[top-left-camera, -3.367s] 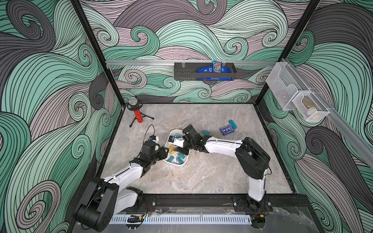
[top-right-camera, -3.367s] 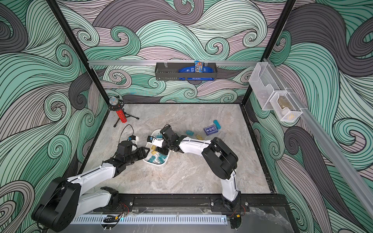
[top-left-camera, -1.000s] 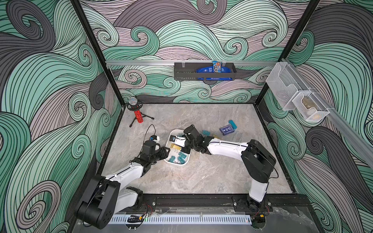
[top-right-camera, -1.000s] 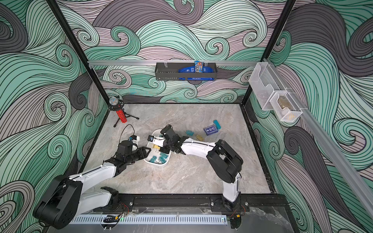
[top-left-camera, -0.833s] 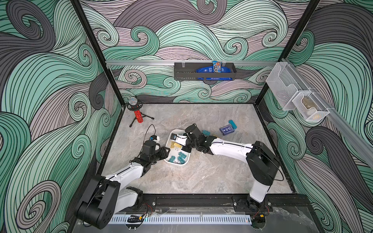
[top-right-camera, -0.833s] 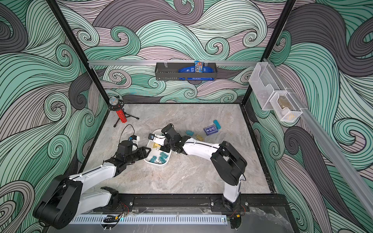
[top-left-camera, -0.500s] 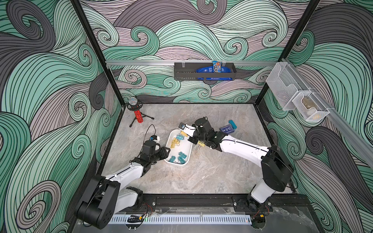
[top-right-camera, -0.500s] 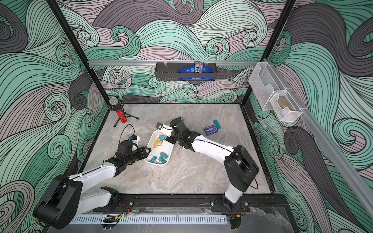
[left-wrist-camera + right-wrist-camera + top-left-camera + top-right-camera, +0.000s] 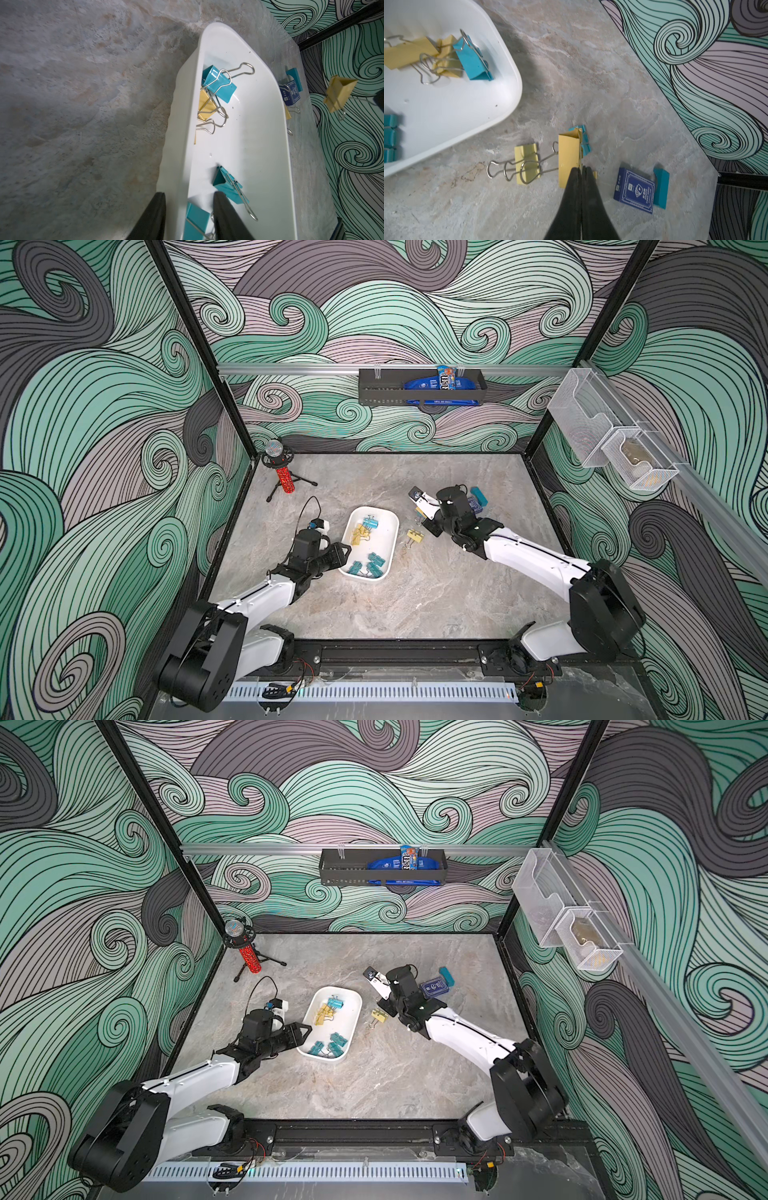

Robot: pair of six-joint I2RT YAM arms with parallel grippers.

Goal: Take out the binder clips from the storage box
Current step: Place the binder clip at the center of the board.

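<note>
My right gripper is holding the hanging yellow clip (image 9: 569,156) and should keep lowering it toward the tabletop nearer me (image 9: 436,553) until the clip touches, as that spot is free of other clips.
The white storage box (image 9: 384,540) lies mid-table and holds several teal and yellow binder clips (image 9: 368,524). My left gripper (image 9: 345,551) straddles its left wall, one finger outside and one inside, open around the rim. To the right of the box my right gripper (image 9: 580,169) is shut on the wire handle of a yellow binder clip (image 9: 569,158), which hangs just above the table. Below it, on the table, lie another yellow clip (image 9: 527,164) and a teal clip (image 9: 584,141).
A dark blue card box (image 9: 476,504) and a teal block (image 9: 478,492) lie just behind the right gripper. A red-stemmed tripod (image 9: 284,477) stands at the back left. A black rack (image 9: 419,385) and white mesh baskets (image 9: 611,439) hang on the walls.
My right gripper has come out of the storage box with the yellow clip and swung right, over the table. The left gripper has stayed on the box wall.
</note>
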